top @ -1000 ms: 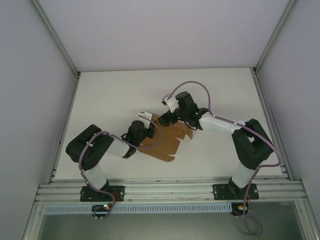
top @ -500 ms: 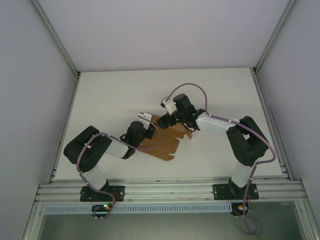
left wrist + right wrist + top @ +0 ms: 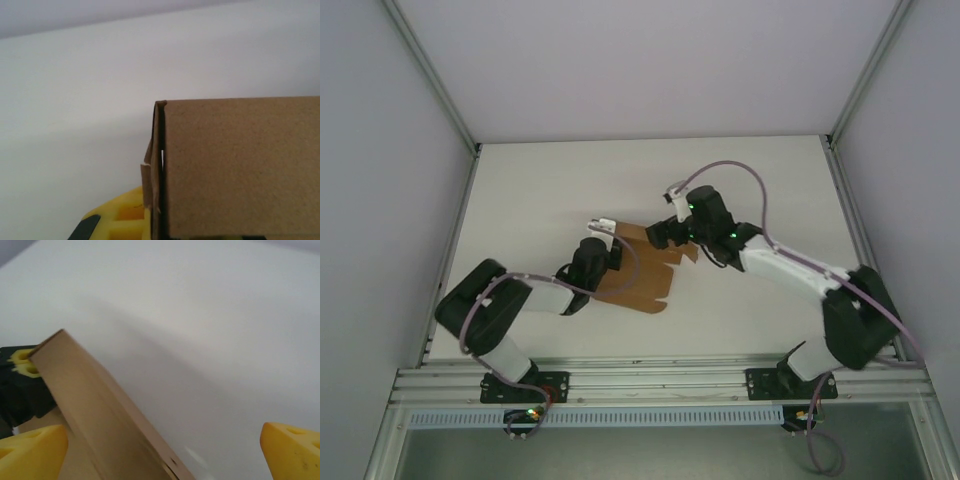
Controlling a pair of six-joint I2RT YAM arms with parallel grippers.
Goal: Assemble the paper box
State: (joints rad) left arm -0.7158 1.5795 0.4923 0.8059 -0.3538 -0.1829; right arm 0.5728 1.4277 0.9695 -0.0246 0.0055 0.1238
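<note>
The paper box's raised panel (image 3: 633, 231) is slanted under my right gripper. Next, my left gripper turns the paper box straight before my right gripper folds the box's end flap (image 3: 689, 252).
The paper box (image 3: 638, 275) is a brown die-cut cardboard sheet with flaps, lying mid-table and partly raised. My left gripper (image 3: 608, 252) holds its left edge. In the left wrist view a cardboard panel (image 3: 240, 165) stands upright, its folded edge pressed against one yellow finger (image 3: 117, 220); the other finger is hidden behind it. My right gripper (image 3: 666, 237) hovers at the sheet's far right corner. In the right wrist view its jaws (image 3: 160, 457) are wide apart, with a raised flap (image 3: 95, 410) slanting between the fingertips (image 3: 35, 447), touching neither.
The white table (image 3: 550, 190) is walled on three sides, with metal rails along the near edge (image 3: 650, 380). The left gripper's black body and yellow tip (image 3: 22, 362) sit just beyond the flap in the right wrist view.
The right arm has stretched out and its wrist moved right, away from the sheet's middle. The cardboard shifted slightly toward the far side. The left gripper kept its hold.
</note>
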